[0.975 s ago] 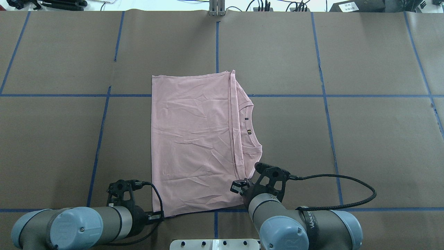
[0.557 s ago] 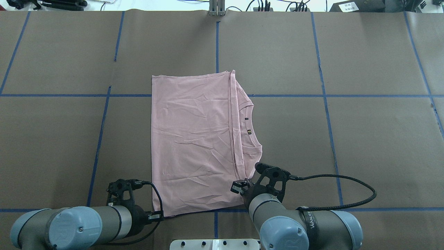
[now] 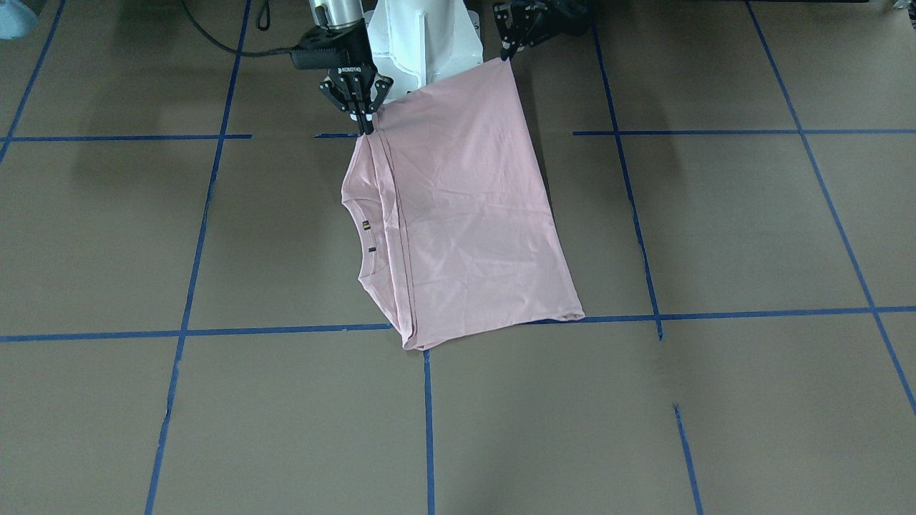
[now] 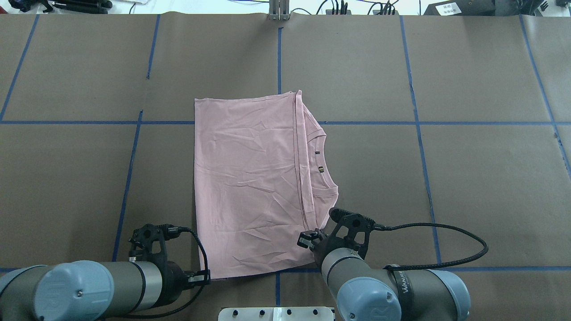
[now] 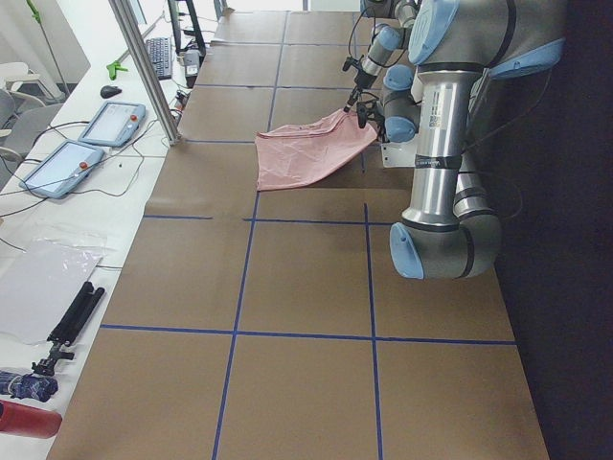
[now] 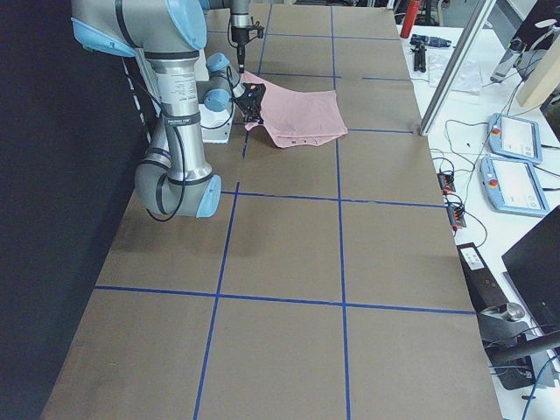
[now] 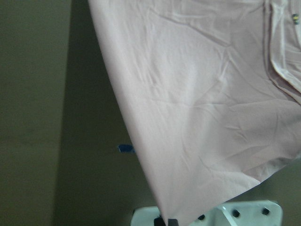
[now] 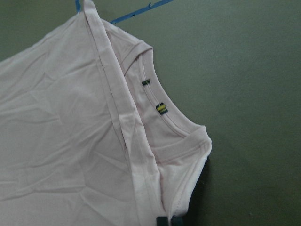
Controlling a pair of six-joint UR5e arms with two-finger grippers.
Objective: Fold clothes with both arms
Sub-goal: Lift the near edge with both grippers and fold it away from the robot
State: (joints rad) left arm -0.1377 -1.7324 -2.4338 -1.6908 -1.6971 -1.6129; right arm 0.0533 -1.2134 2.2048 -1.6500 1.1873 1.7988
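Both of the robot's grippers should swing forward and lay the T-shirt's raised edge (image 3: 444,89) over toward the T-shirt's far side (image 3: 499,331), because that edge is stretched close to the white pedestal base.
The pale pink T-shirt (image 4: 250,187) lies folded on the brown table, collar and small tags (image 8: 161,108) toward the robot's right. Its edge nearest the robot is raised off the table. In the front-facing view my right gripper (image 3: 366,127) is shut on the collar-side corner of that edge. My left gripper (image 3: 509,56) is shut on the other corner. The left wrist view shows the cloth (image 7: 202,108) hanging from the fingertips at the bottom of the frame. The right wrist view shows the same for the cloth (image 8: 61,141). No print shows on the shirt.
The white pedestal base (image 3: 422,43) stands just behind the raised edge. Blue tape lines cross the brown table (image 4: 446,156). The right arm's black cable (image 4: 446,249) loops over the table. Tablets (image 5: 115,123) and a metal post (image 5: 144,67) are at the far side.
The left arm has moved mainly upward, with the corner still in its gripper. The shirt's near edge has stretched slightly. The right arm has barely moved.
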